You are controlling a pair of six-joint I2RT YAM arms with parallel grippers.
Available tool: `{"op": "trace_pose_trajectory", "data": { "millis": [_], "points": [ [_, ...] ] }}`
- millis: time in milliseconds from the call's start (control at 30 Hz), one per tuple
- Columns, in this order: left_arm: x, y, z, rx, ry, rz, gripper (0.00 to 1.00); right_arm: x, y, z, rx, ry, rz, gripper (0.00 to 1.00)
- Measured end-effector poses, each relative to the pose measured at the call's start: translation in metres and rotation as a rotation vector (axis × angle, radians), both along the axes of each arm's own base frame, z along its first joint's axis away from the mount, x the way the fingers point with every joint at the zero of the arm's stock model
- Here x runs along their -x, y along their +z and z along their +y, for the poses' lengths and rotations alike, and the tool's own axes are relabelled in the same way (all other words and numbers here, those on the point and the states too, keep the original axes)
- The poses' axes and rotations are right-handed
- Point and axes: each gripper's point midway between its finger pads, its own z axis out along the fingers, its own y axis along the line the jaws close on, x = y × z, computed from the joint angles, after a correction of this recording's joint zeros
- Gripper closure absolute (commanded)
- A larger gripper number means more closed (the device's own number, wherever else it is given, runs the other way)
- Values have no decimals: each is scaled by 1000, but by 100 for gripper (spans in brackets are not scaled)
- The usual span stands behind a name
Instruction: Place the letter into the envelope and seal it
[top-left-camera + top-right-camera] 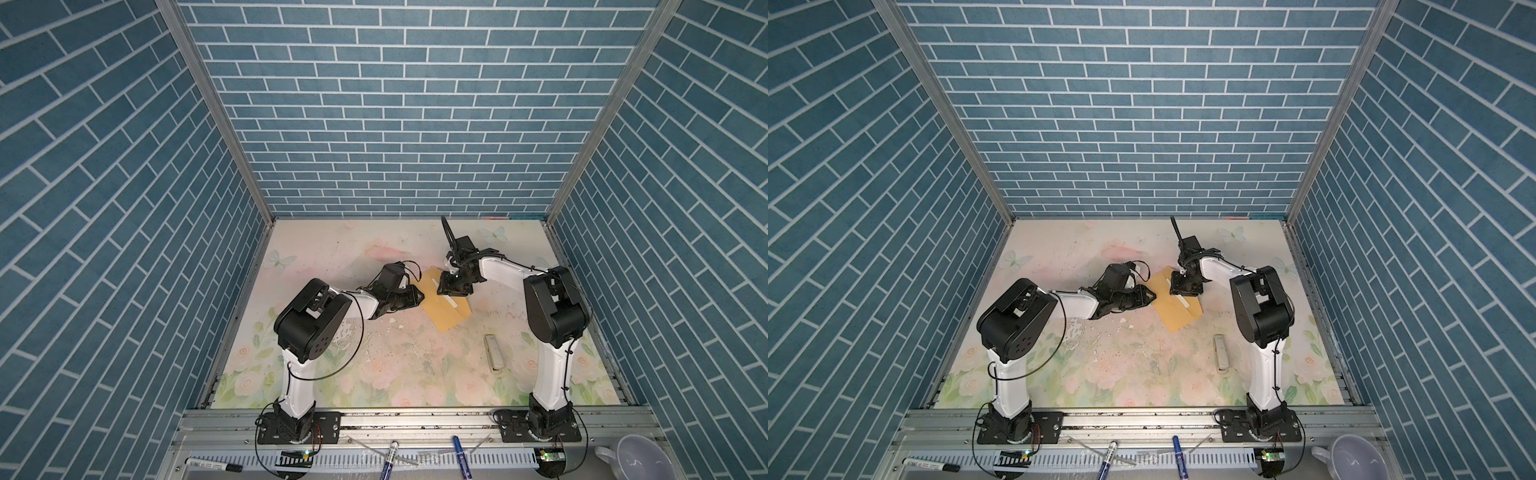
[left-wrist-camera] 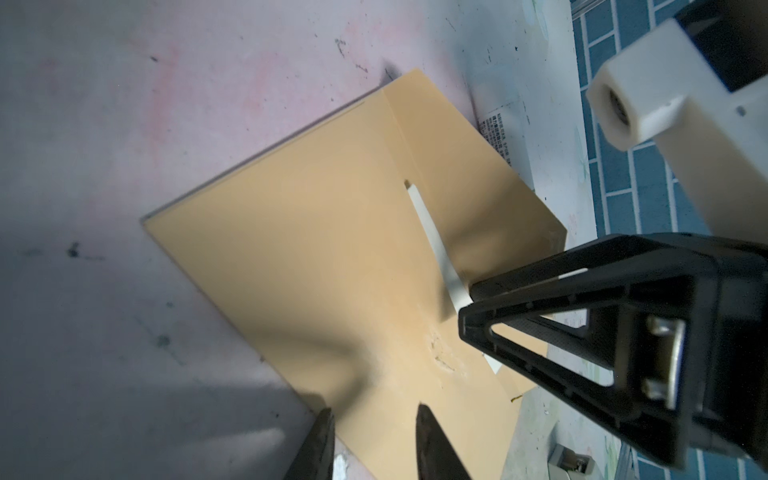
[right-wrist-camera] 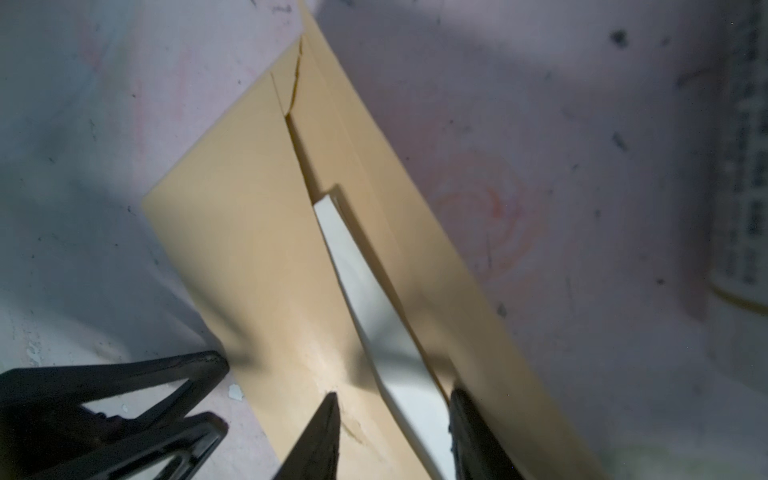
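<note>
The envelope's flap [image 2: 468, 156] points away from my left gripper, and the white piece shows in the envelope's slit. So my right gripper should first turn the envelope around.
The mustard-yellow envelope [image 1: 446, 313] [image 1: 1177, 316] lies flat and slanted in the middle of the floral mat. A white strip [image 3: 357, 274] [image 2: 432, 232] shows in the slit between the flap and the body. No bordered tan letter shows; it is hidden or out of view. My left gripper [image 2: 374, 413] [image 1: 422, 296] is open, its tips low over the envelope's left edge with only paper beneath them. My right gripper [image 3: 395, 397] [image 1: 442, 291] points down onto the envelope. Its jaws stand apart, one tip on the body and one at the flap edge, with the white strip between them.
A small pale rectangular object [image 1: 493, 352] [image 1: 1222, 352] lies on the mat to the right front of the envelope. Printed text [image 2: 498, 133] sits on a white cylinder beside the envelope. Markers [image 1: 390, 455] and a white cup [image 1: 636, 457] rest on the front rail. Blue brick walls enclose three sides.
</note>
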Motion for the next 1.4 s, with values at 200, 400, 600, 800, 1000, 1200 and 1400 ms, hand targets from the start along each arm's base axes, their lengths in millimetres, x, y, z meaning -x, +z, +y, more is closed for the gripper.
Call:
{"op": "trace_pose_trajectory", "data": {
  "millis": [200,400,600,800,1000,1200,1400],
  "points": [
    [0,0,0,0,1,0,66,1,0,2,-13,-3,6,57],
    [0,1,0,-2,-1,-4,61,1,6,4,-22,0,-1,53],
    [3,15,7,-47,-7,-30,47,-7,70,9,-85,11,-154,39],
    [-5,83,13,-53,1,-162,37,-18,166,-8,-138,-6,-418,25],
    [-7,135,21,-67,20,-282,30,-29,169,-33,-89,-33,-451,19],
    [-3,155,41,-144,51,-359,22,-28,106,-34,-15,-1,-300,20],
    [4,178,64,-207,81,-460,5,-25,51,-34,38,30,-167,29]
  ]
}}
